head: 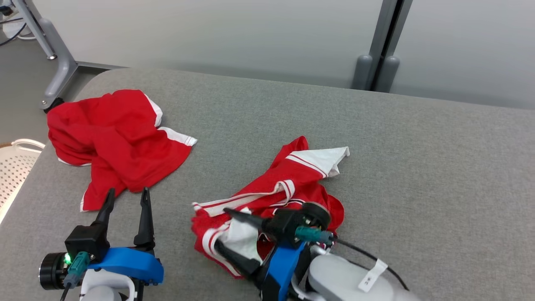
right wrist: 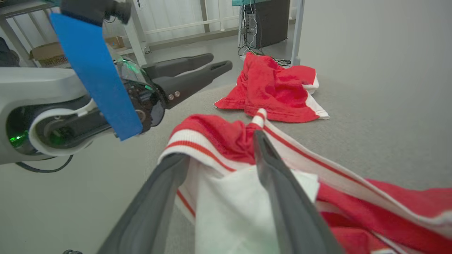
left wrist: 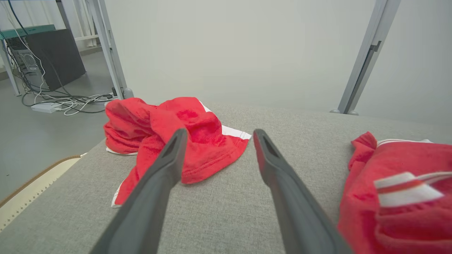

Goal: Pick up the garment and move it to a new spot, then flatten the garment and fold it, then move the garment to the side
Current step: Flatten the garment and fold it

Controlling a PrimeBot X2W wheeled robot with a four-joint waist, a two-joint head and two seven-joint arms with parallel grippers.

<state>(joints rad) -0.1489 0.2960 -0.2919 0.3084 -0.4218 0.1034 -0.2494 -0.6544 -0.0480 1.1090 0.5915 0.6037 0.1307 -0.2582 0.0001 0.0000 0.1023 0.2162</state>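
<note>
My right gripper will spread the crumpled garment [head: 266, 179] into a shirt when it pulls the garment's edges apart, because the garment's striped band [head: 286, 187] loops back on itself like a collar.
The garment [head: 292, 179] is a crumpled red piece with white panels and red-white stripes, lying mid-table on the grey surface. My right gripper [head: 222, 228] stands open at its near-left end, fingers spread on either side of a white fold [right wrist: 226, 208], not pinching it. In the right wrist view my right gripper [right wrist: 219, 148] straddles the striped edge [right wrist: 197, 144]. My left gripper [head: 128, 192] is open and empty, a little above the table to the left of the garment [left wrist: 395, 190]. In its own view the left gripper [left wrist: 219, 133] points at a second red garment.
A second crumpled red garment [head: 113, 138] with white trim lies at the table's far left corner [left wrist: 169, 130] [right wrist: 279, 88]. A white perforated basket [head: 14, 167] stands off the table's left edge. Grey metal posts [head: 376, 54] rise behind the table. The left gripper [right wrist: 197, 70] hangs close by in the right wrist view.
</note>
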